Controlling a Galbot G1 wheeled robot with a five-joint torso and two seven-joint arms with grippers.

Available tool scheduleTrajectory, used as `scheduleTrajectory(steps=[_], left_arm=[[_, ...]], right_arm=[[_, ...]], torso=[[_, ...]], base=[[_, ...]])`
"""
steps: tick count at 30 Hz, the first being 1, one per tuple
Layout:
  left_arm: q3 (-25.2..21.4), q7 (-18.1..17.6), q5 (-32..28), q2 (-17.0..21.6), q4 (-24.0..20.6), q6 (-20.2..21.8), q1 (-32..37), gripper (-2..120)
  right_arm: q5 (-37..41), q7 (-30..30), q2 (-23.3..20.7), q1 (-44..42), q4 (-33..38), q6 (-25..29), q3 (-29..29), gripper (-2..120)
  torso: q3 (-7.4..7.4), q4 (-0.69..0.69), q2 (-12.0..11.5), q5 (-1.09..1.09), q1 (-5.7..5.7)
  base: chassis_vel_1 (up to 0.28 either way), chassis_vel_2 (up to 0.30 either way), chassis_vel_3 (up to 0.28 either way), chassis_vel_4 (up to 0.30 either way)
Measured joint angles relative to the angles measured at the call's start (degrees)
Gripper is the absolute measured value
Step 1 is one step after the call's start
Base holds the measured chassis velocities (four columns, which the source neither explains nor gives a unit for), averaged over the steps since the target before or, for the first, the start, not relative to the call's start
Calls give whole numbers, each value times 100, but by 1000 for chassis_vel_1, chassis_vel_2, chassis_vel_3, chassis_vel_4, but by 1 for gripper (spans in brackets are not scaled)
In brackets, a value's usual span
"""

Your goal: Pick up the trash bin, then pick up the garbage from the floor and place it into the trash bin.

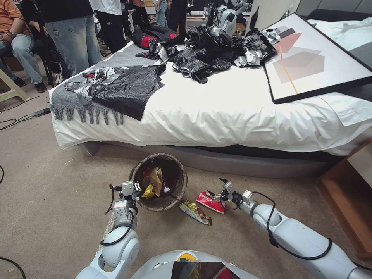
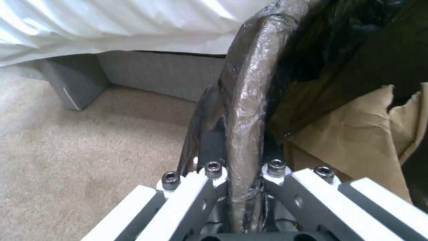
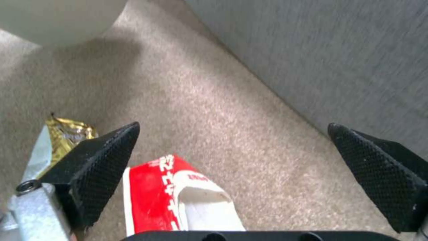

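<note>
I see a straight, crisp white edge on the flattened red paper cup, so I expect the cup to stick out stiffly and hold its shape when I lift it.
The trash bin stands on the carpet in front of the bed, its dark liner folded over the rim, with a brown paper bag and wrappers inside. My left gripper is shut on the bin's near-left rim, one finger inside and one outside. A flattened red paper cup lies just right of the bin, and a gold snack wrapper lies nearer to me. My right gripper hovers open right over the red cup, with the gold wrapper beside one fingertip.
The bed's grey base runs close behind the bin and the cup. Crinkled black plastic sheets and a framed picture lie on the bed. A wooden cabinet stands to the right. Cables trail on the floor at the left.
</note>
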Motion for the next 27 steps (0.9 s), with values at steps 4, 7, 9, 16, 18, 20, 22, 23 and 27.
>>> scheduleTrajectory(steps=[4, 7, 9, 16, 18, 20, 22, 23, 27], left_arm=[[-14, 0, -1, -5, 0, -3, 2, 0], [-16, -2, 0, -10, 0, -4, 2, 0], [-17, -2, 1, -14, 0, -5, 2, 0], [-6, -2, 25, -45, 16, -10, 1, 0], [5, -1, 33, -60, 20, -10, -4, 0], [8, -1, 35, -63, 20, -11, -5, 0], [9, -3, 44, -71, 22, -12, -8, 0], [5, -3, 46, -72, 22, -14, -5, 0], [-17, -5, 52, -72, 21, -24, -3, 0]], right_arm=[[-76, -97, 173, 124, -322, 103, -112, 100], [-96, -135, 222, 150, -437, 133, -130, 100], [-111, -151, 249, 160, -501, 150, -136, 100], [-211, -289, 439, 194, -954, 264, -142, 100], [-259, -329, 532, 196, -1137, 308, -133, 100], [-277, -339, 562, 196, -1196, 324, -128, 100], [-343, -374, 689, 193, -1427, 365, -101, 100], [-372, -379, 751, 183, -1532, 389, -82, 100], [-461, -380, 887, 182, -1758, 449, -61, 100]], torso=[[0, 0, 0, 0, 0], [0, 0, 0, 0, 0], [0, 0, 0, -1, 0], [0, -1, 0, 0, 0], [0, -1, 0, 0, 0], [-1, -1, 0, -1, 0], [0, -1, 0, 0, 0], [0, -1, 0, 0, 0], [0, 0, 0, 0, 0]], base=[[0, 0, 0, 0], [0, 0, 0, 0], [0, 0, 0, 0], [0, 0, 0, 0], [0, 0, 0, 0], [0, 0, 0, 0], [0, 0, 0, 0], [0, 0, 0, 0], [0, 0, 0, 0]])
